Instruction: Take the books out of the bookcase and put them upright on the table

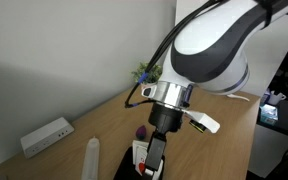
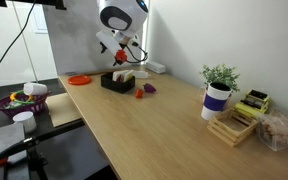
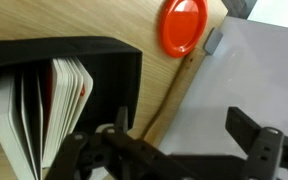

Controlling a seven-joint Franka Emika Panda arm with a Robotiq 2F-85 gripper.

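Observation:
The white books point(image 3: 72, 105) are outside the gap of the robot's open gripper, so the gripper should move back over the red-marked book's side point(image 3: 56, 88) before it lowers its fingers.
The small black bookcase point(image 3: 94, 55) sits on the wood-grain table point(image 2: 174, 130); it also shows in an exterior view point(image 2: 114, 84). Several thin white books point(image 3: 29, 115) stand in it, and one has a red mark point(image 3: 85, 88) on its cover. The books show as white covers in both exterior views point(image 2: 125, 75) point(image 1: 141, 158). My gripper point(image 3: 184, 135) is open and empty. It hangs just above and beside the bookcase, with one finger near the rack's side wall and the other over a pale surface past the table's edge. It also shows in both exterior views point(image 1: 156, 152) point(image 2: 119, 62).
A red disc point(image 3: 182, 25) lies near the table edge by the bookcase. A white power strip point(image 1: 46, 135) and a white cylinder point(image 1: 92, 158) lie nearby. Small red and purple objects point(image 2: 144, 90), a potted plant point(image 2: 217, 95) and a wooden rack point(image 2: 234, 125) stand further along the table.

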